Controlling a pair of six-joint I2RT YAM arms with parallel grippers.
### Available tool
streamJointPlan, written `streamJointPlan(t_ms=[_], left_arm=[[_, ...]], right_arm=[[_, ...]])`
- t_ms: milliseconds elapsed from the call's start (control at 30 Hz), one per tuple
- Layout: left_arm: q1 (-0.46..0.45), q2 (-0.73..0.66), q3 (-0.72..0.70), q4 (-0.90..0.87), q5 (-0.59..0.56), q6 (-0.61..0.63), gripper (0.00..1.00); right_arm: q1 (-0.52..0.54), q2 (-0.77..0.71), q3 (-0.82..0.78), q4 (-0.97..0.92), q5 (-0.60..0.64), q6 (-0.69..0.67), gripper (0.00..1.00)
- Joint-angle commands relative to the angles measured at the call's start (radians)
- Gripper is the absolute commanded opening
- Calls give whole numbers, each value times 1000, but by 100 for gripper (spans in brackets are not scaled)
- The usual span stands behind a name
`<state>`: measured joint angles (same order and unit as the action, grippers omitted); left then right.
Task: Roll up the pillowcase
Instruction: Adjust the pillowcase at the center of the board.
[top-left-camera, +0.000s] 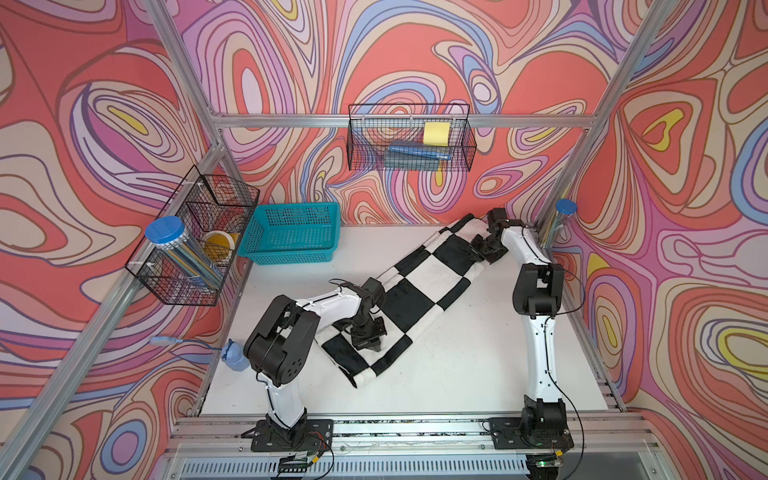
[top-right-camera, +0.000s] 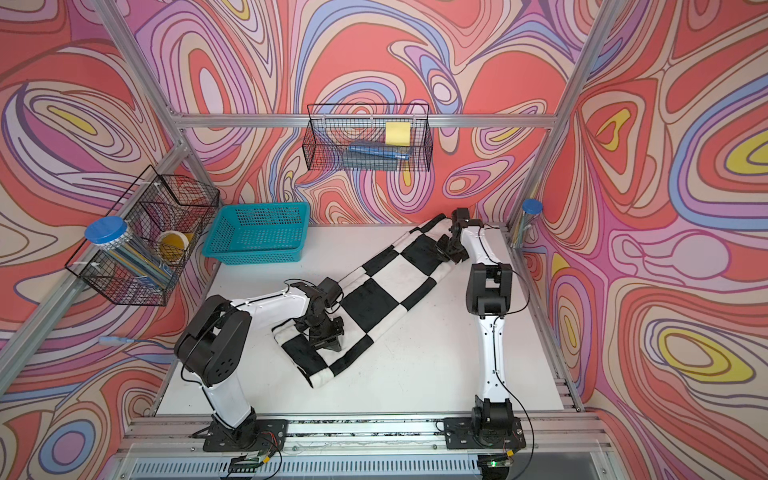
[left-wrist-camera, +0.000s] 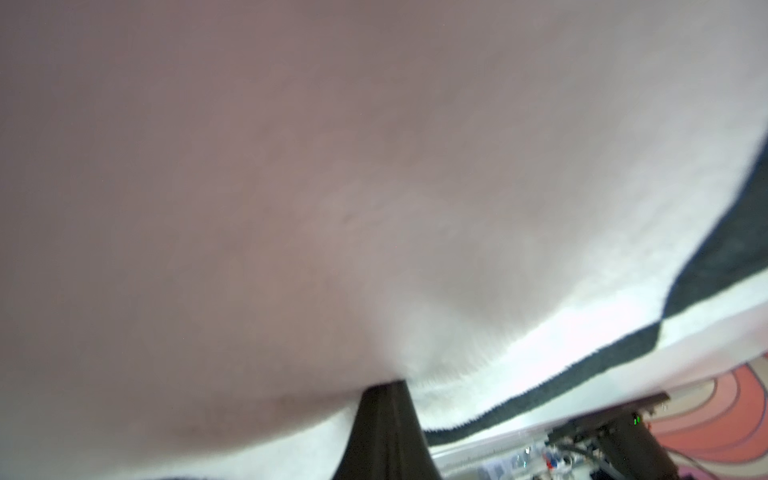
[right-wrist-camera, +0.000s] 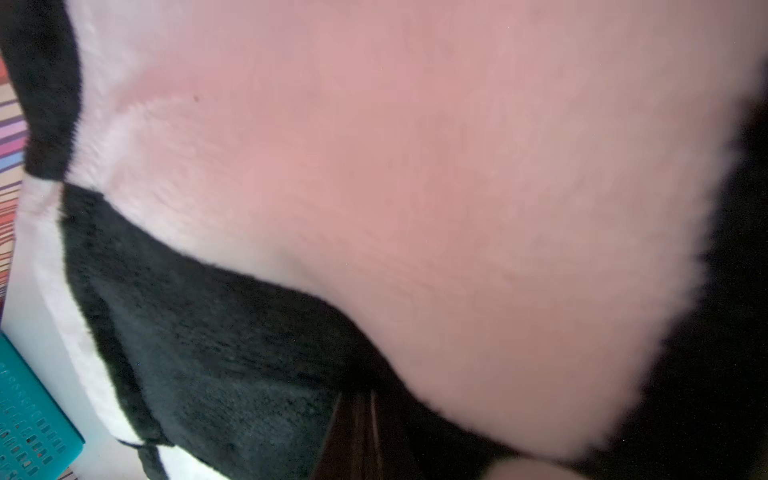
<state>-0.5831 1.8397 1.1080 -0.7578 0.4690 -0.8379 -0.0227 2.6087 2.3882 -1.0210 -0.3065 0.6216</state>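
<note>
The folded pillowcase slants (top-left-camera: 432, 279) from the robot's left gripper to its right gripper, so both grippers should swing it straight before rolling it from the pillowcase's near end (top-left-camera: 345, 361).
The black and white checkered pillowcase (top-left-camera: 428, 286) (top-right-camera: 386, 291) lies as a long folded strip, running diagonally across the white table (top-left-camera: 478, 365) from near left to far right. My left gripper (top-left-camera: 369, 344) (top-right-camera: 328, 344) points down onto its near left end. In the left wrist view its fingers (left-wrist-camera: 384, 388) are together, their tips pinching white plush (left-wrist-camera: 374, 166). My right gripper (top-left-camera: 478, 251) (top-right-camera: 442, 252) sits at the far right end. In the right wrist view it (right-wrist-camera: 361, 399) is shut, with its tips buried where a black and a white square (right-wrist-camera: 415, 187) meet.
A teal plastic basket (top-left-camera: 291, 249) (top-right-camera: 253, 249) (right-wrist-camera: 29, 419) stands at the back left of the table. Black wire baskets hang on the left wall (top-left-camera: 195, 232) and the back wall (top-left-camera: 409, 137). A small blue object (top-left-camera: 235, 355) sits by the left frame rail.
</note>
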Motion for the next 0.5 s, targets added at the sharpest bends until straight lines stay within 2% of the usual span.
streamJointPlan(t_ms=[0,100,167,233,333,467], left_arm=[[-84,88,111,-31,206,48,0],[-153,118,255,-68,237,77,0],[-164,104,321,-100,217,90,2],[-160,82,377,-162,158,139,19],[-138,65,473,-323,-48,228,33],[-47,13,476,-399,-327,262,36]], right_arm=[[34,67,25,-34,-27,1,8],[38,52,-5,-13,-36,-3,10],[36,33,-24,4,-15,-22,11],[24,24,-12,4,-19,-39,14],[8,-10,-7,8,-20,-45,18],[10,-138,-128,17,9,-72,20]])
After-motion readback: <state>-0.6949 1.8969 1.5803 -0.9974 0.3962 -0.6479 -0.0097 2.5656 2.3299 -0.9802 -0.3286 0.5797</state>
